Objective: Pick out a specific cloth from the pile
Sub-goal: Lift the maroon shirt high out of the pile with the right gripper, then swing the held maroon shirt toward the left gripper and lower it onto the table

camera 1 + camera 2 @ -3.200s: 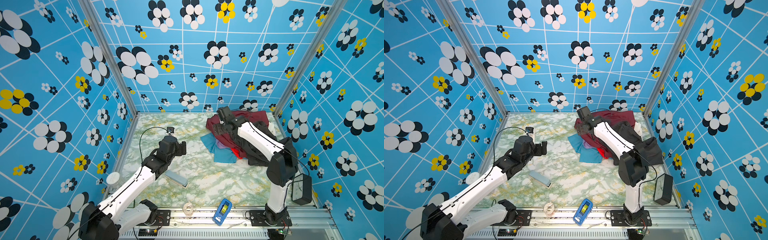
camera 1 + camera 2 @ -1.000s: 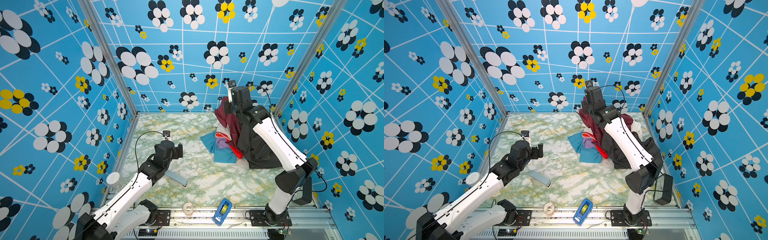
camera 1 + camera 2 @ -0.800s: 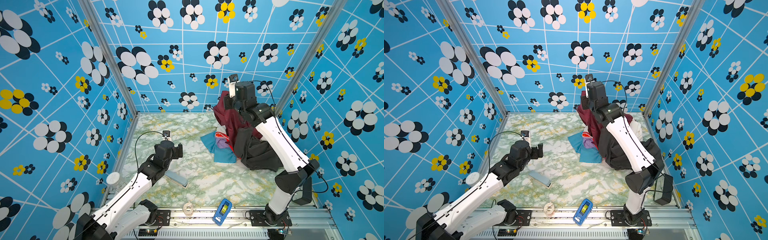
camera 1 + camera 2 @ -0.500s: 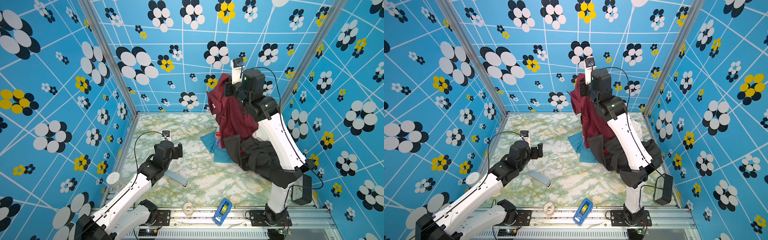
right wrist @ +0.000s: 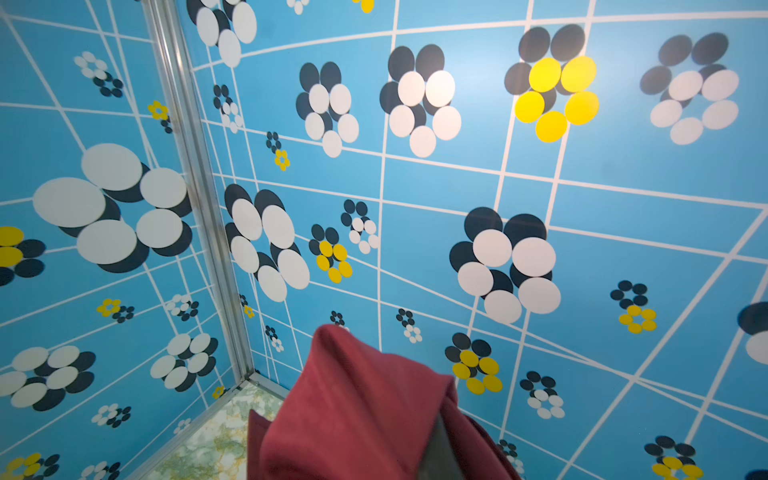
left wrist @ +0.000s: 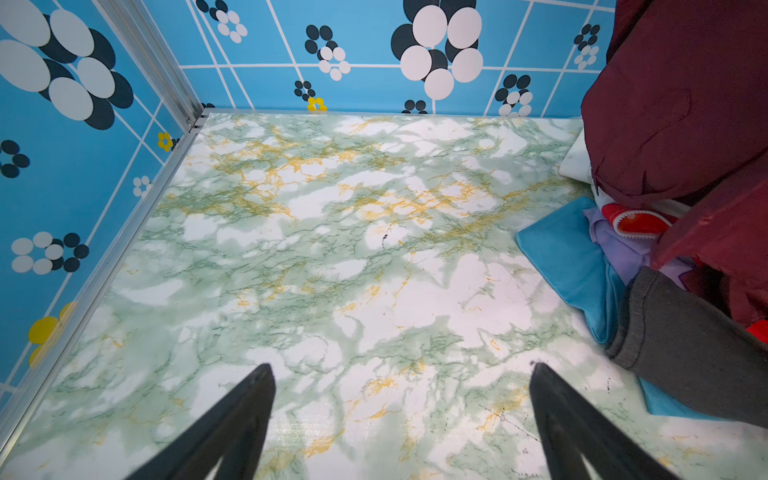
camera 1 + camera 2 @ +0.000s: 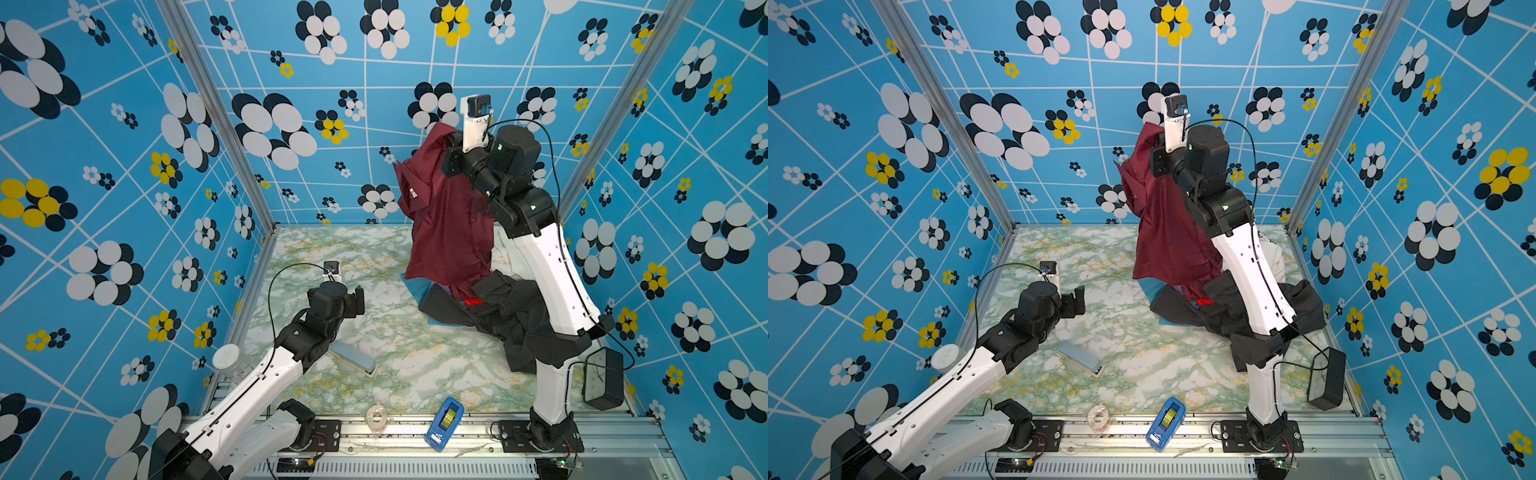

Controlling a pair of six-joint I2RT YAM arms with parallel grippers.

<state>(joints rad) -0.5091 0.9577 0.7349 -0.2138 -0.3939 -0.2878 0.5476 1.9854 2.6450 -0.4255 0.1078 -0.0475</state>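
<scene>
The maroon cloth's lower edge still rests on the pile while my right gripper is raised high, so I should swing down and lay the cloth across the clear marble.
The cloth, a large maroon shirt-like garment, hangs in the air at the back right in both top views. My right gripper is raised high and shut on its top fold, which wraps the fingers in the right wrist view. The cloth's lower edge reaches down to the pile of dark grey trousers, blue, lilac and bright red cloths and a white garment. My left gripper hovers open over bare marble, left of the pile.
A grey-blue stapler lies by the left arm. A blue tape dispenser and a tape roll sit at the front edge. A black clock leans at the right wall, and a white jar stands at the left wall.
My right gripper has risen with the maroon cloth, drawing it up out of the pile until it hangs nearly full length. The left arm has barely moved.
</scene>
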